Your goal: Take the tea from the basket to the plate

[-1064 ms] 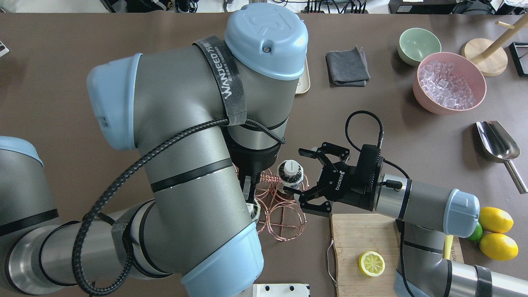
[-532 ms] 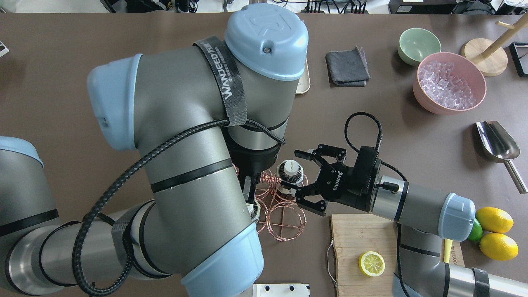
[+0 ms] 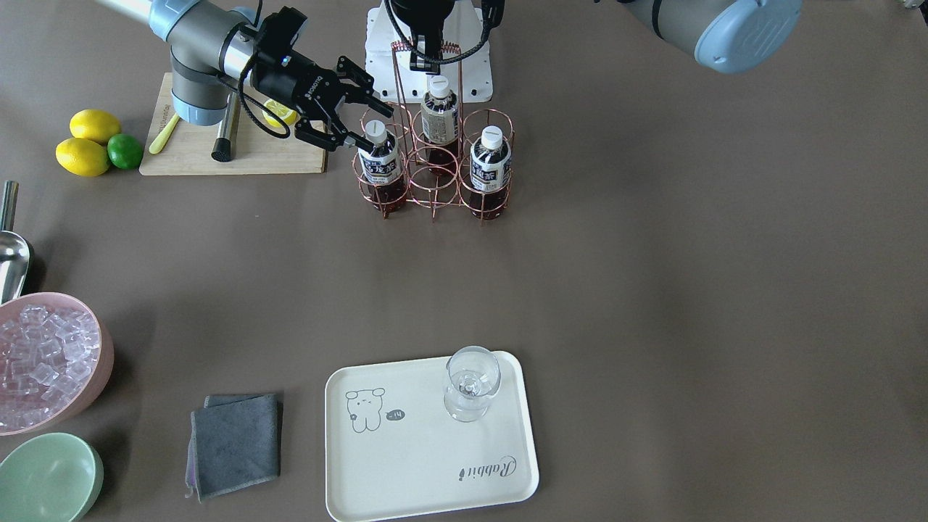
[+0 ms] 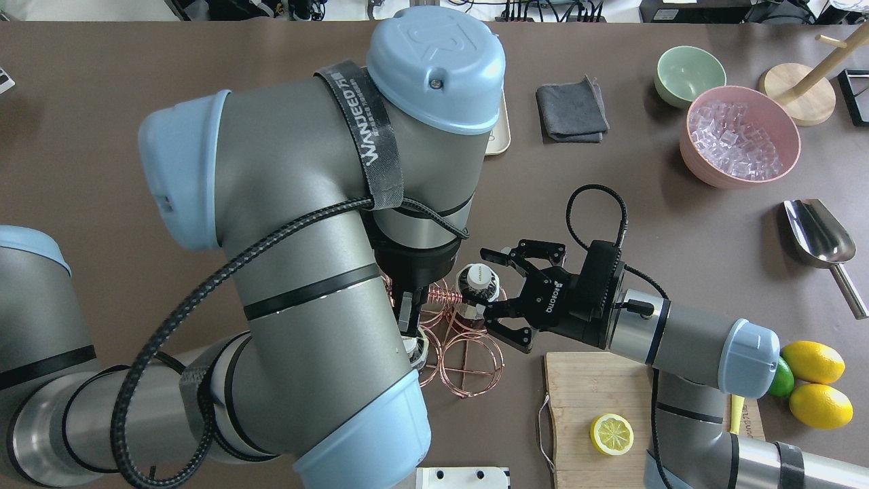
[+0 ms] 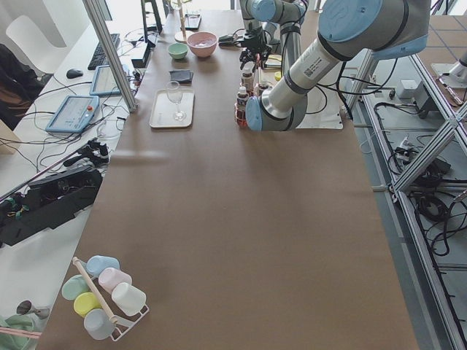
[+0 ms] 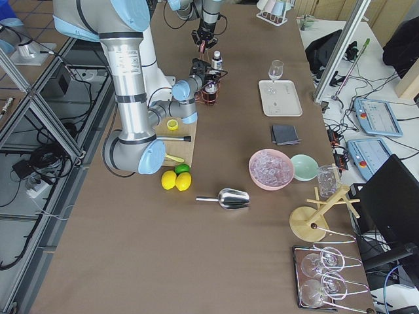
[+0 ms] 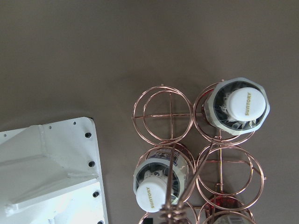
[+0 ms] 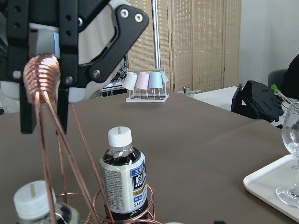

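My gripper will lift, and the tea (image 3: 380, 158) will then slide straight up and out, because the copper wire ring (image 3: 360, 177) sits loosely around the tea and is open at the top.
Three tea bottles stand in the copper wire basket (image 3: 435, 192). My right gripper (image 3: 371, 129) is open, its fingers on either side of the white cap of the tea (image 3: 378, 165) at the basket's end nearest the cutting board, also seen from above as tea (image 4: 477, 276) beside the right gripper (image 4: 484, 285). My left gripper (image 3: 426, 61) hangs over the basket, shut on the coiled top of its handle (image 8: 42, 74). The cream plate (image 3: 428, 464) lies far across the table with a clear glass (image 3: 471, 384) on it.
A wooden cutting board (image 4: 597, 387) with a lemon half lies under my right arm, with lemons and a lime (image 4: 815, 380) beside it. A pink bowl of ice (image 4: 740, 136), green bowl (image 4: 689, 75), grey cloth (image 4: 571, 112) and metal scoop (image 4: 818, 234) lie beyond.
My right gripper has slid left toward the basket, so its open fingers now flank the tea's cap. The left arm and basket have stayed put.
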`<state>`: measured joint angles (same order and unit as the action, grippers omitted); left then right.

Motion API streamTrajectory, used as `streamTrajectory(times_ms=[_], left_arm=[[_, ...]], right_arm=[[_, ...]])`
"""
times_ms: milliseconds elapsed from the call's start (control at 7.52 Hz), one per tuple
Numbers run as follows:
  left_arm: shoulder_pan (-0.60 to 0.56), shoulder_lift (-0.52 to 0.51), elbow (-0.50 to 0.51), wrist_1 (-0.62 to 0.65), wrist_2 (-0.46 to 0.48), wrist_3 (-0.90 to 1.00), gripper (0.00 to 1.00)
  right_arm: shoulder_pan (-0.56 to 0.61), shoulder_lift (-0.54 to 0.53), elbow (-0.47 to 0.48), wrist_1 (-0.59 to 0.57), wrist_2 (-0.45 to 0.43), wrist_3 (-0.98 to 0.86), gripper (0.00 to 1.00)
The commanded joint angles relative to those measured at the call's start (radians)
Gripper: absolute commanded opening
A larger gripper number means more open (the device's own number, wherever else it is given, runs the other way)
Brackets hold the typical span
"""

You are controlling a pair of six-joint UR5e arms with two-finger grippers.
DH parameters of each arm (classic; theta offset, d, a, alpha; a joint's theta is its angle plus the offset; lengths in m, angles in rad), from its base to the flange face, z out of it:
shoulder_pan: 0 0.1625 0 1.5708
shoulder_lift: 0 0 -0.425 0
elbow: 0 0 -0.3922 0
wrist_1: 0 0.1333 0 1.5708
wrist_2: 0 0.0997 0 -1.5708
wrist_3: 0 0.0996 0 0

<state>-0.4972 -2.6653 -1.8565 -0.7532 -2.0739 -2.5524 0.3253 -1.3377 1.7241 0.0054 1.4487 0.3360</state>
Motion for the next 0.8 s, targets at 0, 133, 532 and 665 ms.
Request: streamTrajectory(times_ms=[0,133,532,665], left_arm=[[0.0,0.001,-0.001,0.0,-0.002,-0.002,0.0],[0.0,0.001,-0.006,0.001,-0.002,-0.003,0.0],[0.017,0.001,-0.004,0.0,0.0,-0.003,0.0],[0.019,0.001,-0.006,0.0,0.0,-0.003,0.0]], right_arm=[[0.0,0.0,0.0,-0.007,-0.001,0.001,0.63],[0.0,0.0,0.002,-0.007,-0.001,0.001,0.41],[0.003,-0.001,0.009,-0.007,-0.001,0.001,0.0],[0.006,-0.001,0.018,-0.008,-0.001,0.001,0.0]])
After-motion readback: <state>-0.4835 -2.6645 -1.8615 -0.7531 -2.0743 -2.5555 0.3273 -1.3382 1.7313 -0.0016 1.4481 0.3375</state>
